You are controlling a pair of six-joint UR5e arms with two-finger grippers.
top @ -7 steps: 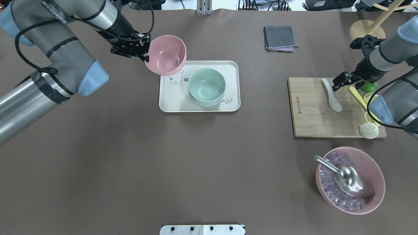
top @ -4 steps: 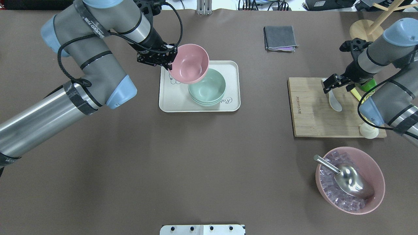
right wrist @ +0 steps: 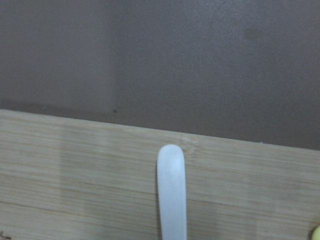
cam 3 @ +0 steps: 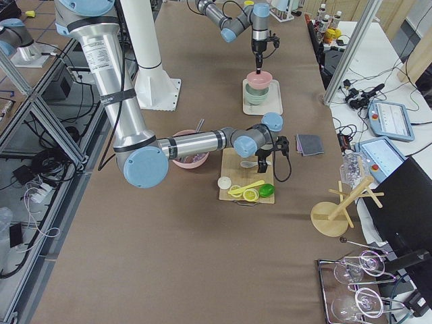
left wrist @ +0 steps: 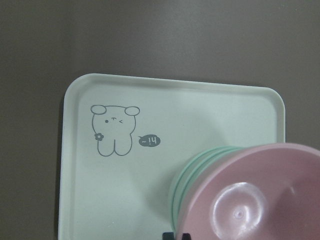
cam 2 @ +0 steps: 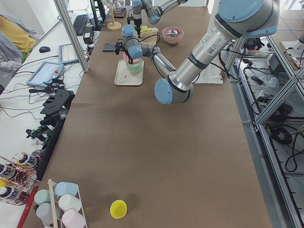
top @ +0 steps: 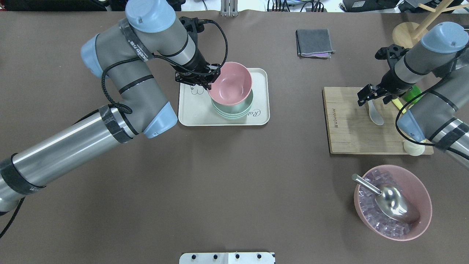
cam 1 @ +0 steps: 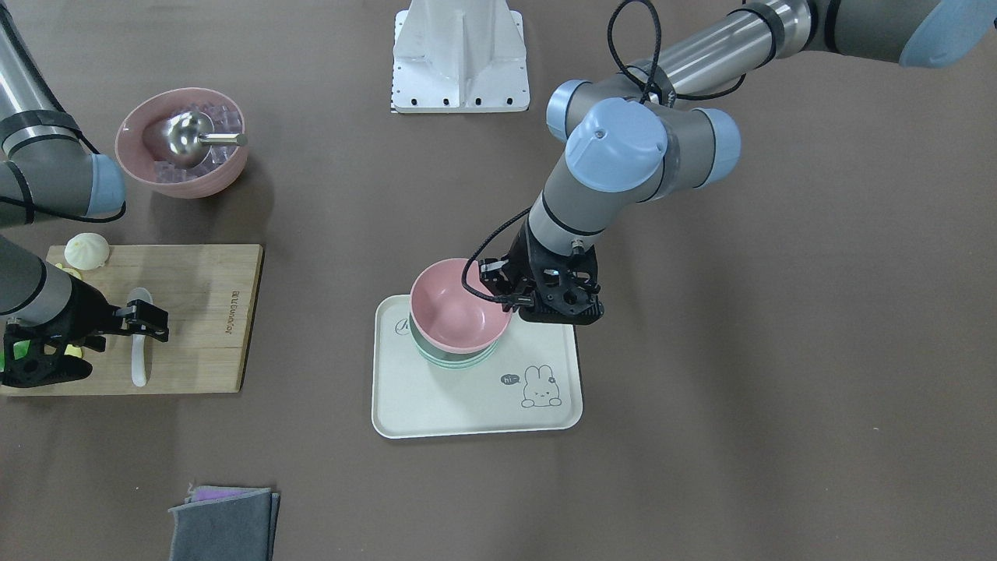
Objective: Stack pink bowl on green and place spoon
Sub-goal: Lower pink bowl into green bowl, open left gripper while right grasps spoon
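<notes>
I expect the handle of the white spoon [cam 1: 139, 360] to stick out over the pink bowl's rim when I lower the spoon, because the spoon is about as long as the pink bowl's width [cam 1: 456, 307].
My left gripper [top: 206, 79] is shut on the left rim of the pink bowl [top: 230, 83] and holds it, slightly tilted, just above the stack of green bowls [top: 234, 111] on the cream tray [top: 190, 113]. The left wrist view shows the pink bowl [left wrist: 250, 205] over the green rims [left wrist: 187, 175]. The white spoon [top: 375, 114] lies on the wooden board [top: 348, 124]. My right gripper [top: 369, 96] is open, low over the spoon's handle end [right wrist: 171, 195], with a finger on each side of it.
A second pink bowl [top: 425, 200] with ice cubes and a metal scoop [top: 395, 203] stands near the front right. A bun [top: 412, 146] and yellow and green items lie on the board's right edge. A grey cloth [top: 314, 42] and a wooden stand [top: 406, 33] are at the back.
My left arm has carried the pink bowl right to just above the green bowls. My right gripper has moved left and down over the spoon's handle.
</notes>
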